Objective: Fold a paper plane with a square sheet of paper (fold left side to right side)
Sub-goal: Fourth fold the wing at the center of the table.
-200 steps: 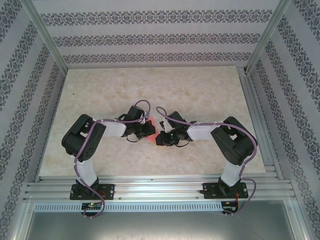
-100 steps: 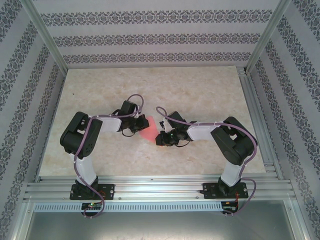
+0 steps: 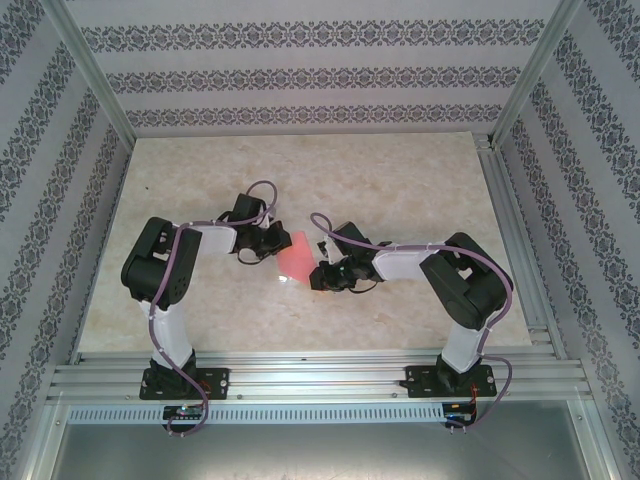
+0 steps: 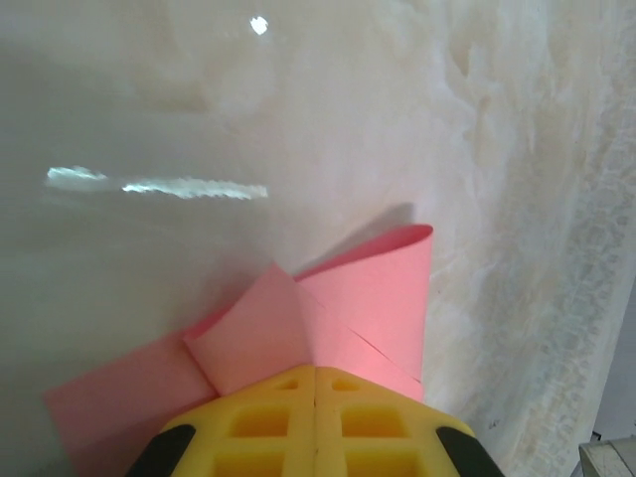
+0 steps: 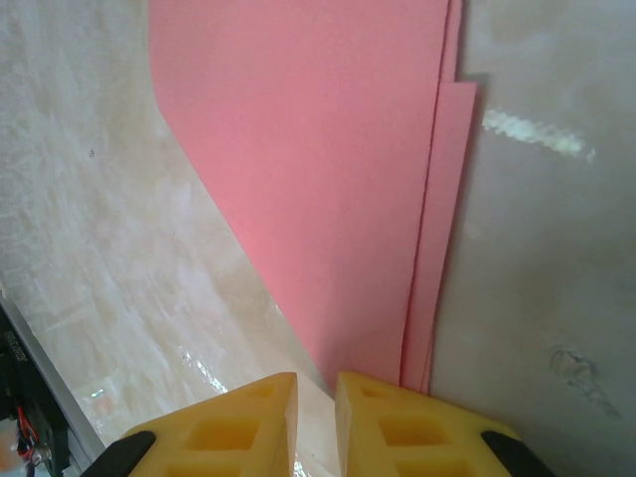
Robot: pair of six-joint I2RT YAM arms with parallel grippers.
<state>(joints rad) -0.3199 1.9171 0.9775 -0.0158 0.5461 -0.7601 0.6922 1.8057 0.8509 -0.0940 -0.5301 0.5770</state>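
Observation:
The paper's folded flap (image 4: pixel 260 333) is under my left gripper's closed fingers, so I should keep sliding them until they are past the paper's curled end (image 4: pixel 383 258), then open them.
The square sheet of paper (image 3: pixel 298 262) is pink-red and folded into a small angular shape at the table's middle, between the two arms. My left gripper (image 3: pixel 278 243) is at its upper left edge. In the left wrist view its yellow fingers (image 4: pixel 268 422) are pressed together, and creased flaps of the paper (image 4: pixel 378 298) fan out from their seam, one curling upward. My right gripper (image 3: pixel 322 277) is at the paper's lower right. In the right wrist view its jaws (image 5: pixel 316 397) stand slightly parted over bare table, and the layered paper (image 5: pixel 318 179) ends at the right fingertip (image 5: pixel 397 417).
The marble-patterned tabletop (image 3: pixel 400 180) stretches behind and to both sides of the paper. An aluminium rail (image 3: pixel 320 378) holding both arm bases runs along the near edge, and another rail (image 3: pixel 510 230) lines the right side. Patterned walls enclose the table.
My left gripper has drawn back to the left and slightly away from the middle, uncovering more of the pink paper. The right arm has stayed put.

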